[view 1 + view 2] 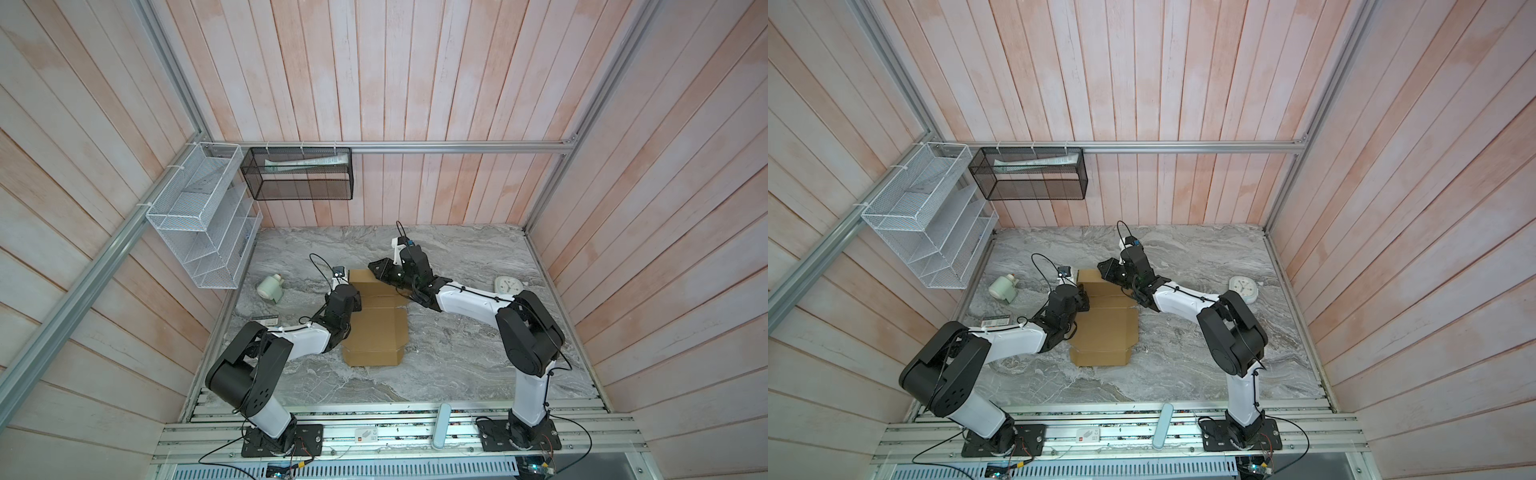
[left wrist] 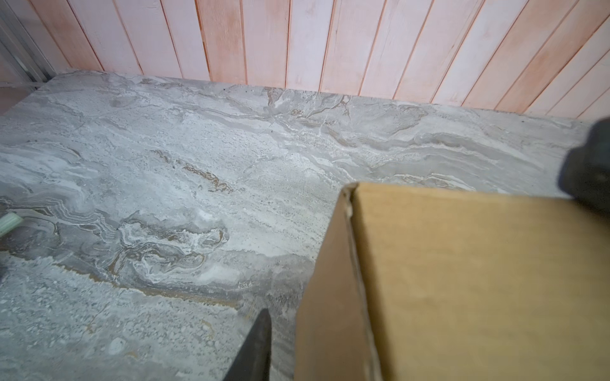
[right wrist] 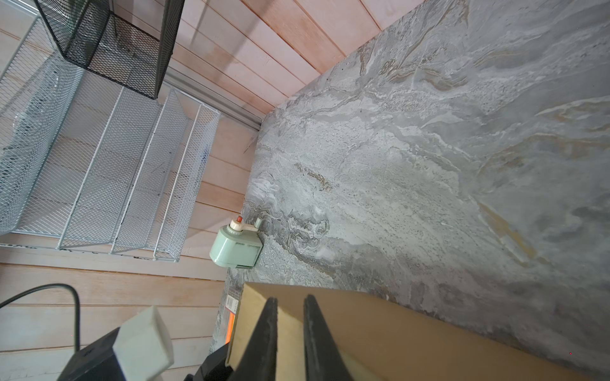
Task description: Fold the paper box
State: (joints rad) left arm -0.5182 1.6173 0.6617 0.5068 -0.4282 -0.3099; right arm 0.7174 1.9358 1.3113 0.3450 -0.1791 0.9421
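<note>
The left gripper's finger is away from the paper box's side, so the robot's left gripper should close and pinch that side next to the far panel's corner.
The paper box is plain brown cardboard and lies mid-table in both top views, its near part flat and its far panel raised. My right gripper reaches across to that far panel. In the right wrist view its narrow jaws both stand in front of the cardboard, not gripping its edge. My left gripper sits at the box's left side. In the left wrist view one finger stands a little off the upright side wall. The other finger is hidden behind the cardboard.
A pale green device and a small barcoded card lie left of the box. A round white clock lies at the right. A white mesh rack and a black mesh basket hang on the walls.
</note>
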